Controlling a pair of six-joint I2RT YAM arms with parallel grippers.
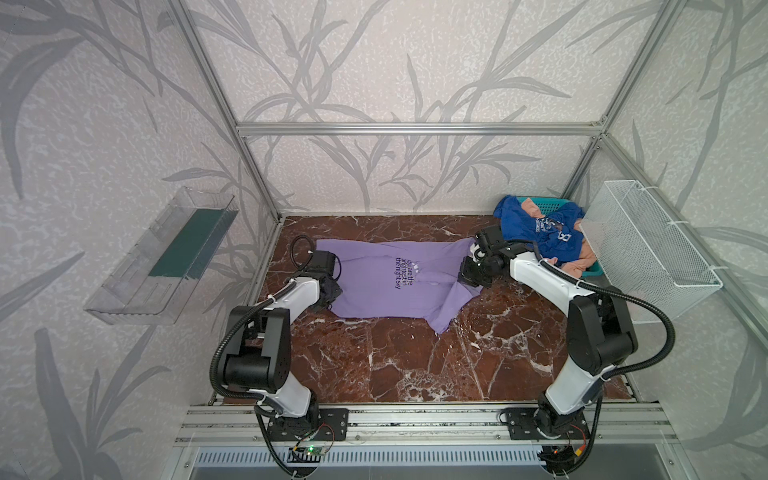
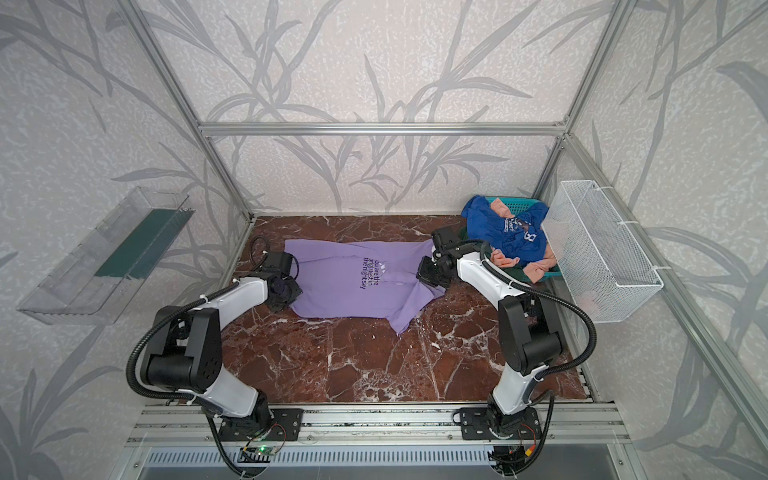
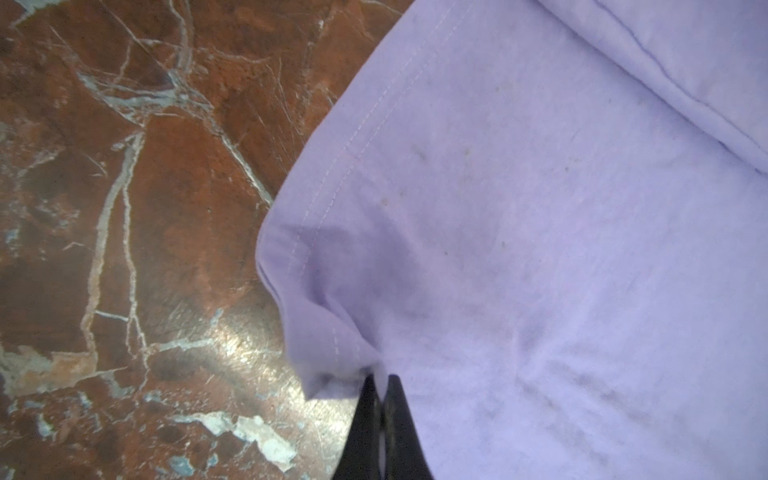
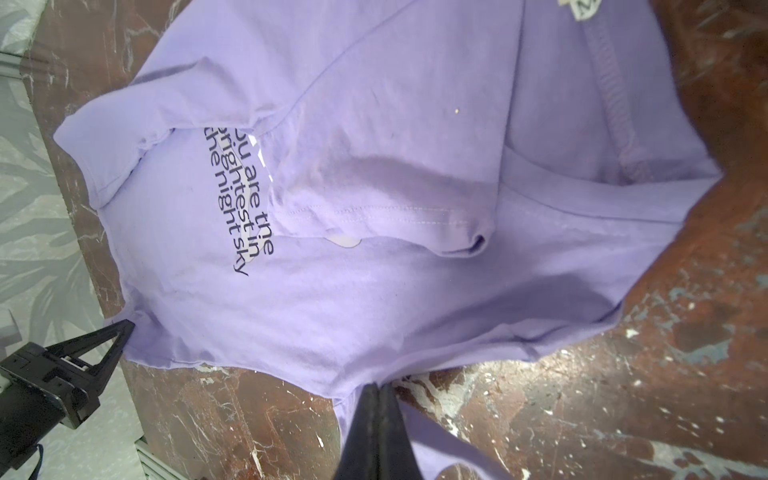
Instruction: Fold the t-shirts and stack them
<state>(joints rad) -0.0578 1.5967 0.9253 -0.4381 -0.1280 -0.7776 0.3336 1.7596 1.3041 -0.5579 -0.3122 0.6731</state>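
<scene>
The robot's grippers hold the lavender t-shirt's near side [image 1: 392,312] at hem and shoulder, so the right gripper keeps carrying it over until it covers the folded sleeve [image 4: 384,204].
A lavender t-shirt [image 1: 386,286] [image 2: 353,286] with dark lettering lies spread across the back of the marble table, one sleeve folded over its front. My left gripper [image 1: 330,293] [image 2: 291,291] sits at the shirt's left edge. In the left wrist view it [image 3: 380,376] is shut on the hemmed corner of the lavender cloth [image 3: 540,249]. My right gripper [image 1: 467,276] [image 2: 424,274] is at the shirt's right edge. In the right wrist view it [image 4: 376,384] is shut on a pinch of the shirt [image 4: 374,291]. A royal blue t-shirt [image 1: 540,232] [image 2: 507,232] and a peach one [image 1: 582,262] [image 2: 540,266] lie heaped at back right.
The heap rests in a teal basket [image 1: 536,202] [image 2: 515,203] in the back right corner. A white wire basket [image 1: 648,245] [image 2: 598,249] hangs on the right wall, a clear tray [image 1: 166,253] on the left wall. Bare marble table [image 1: 415,365] lies in front of the shirt.
</scene>
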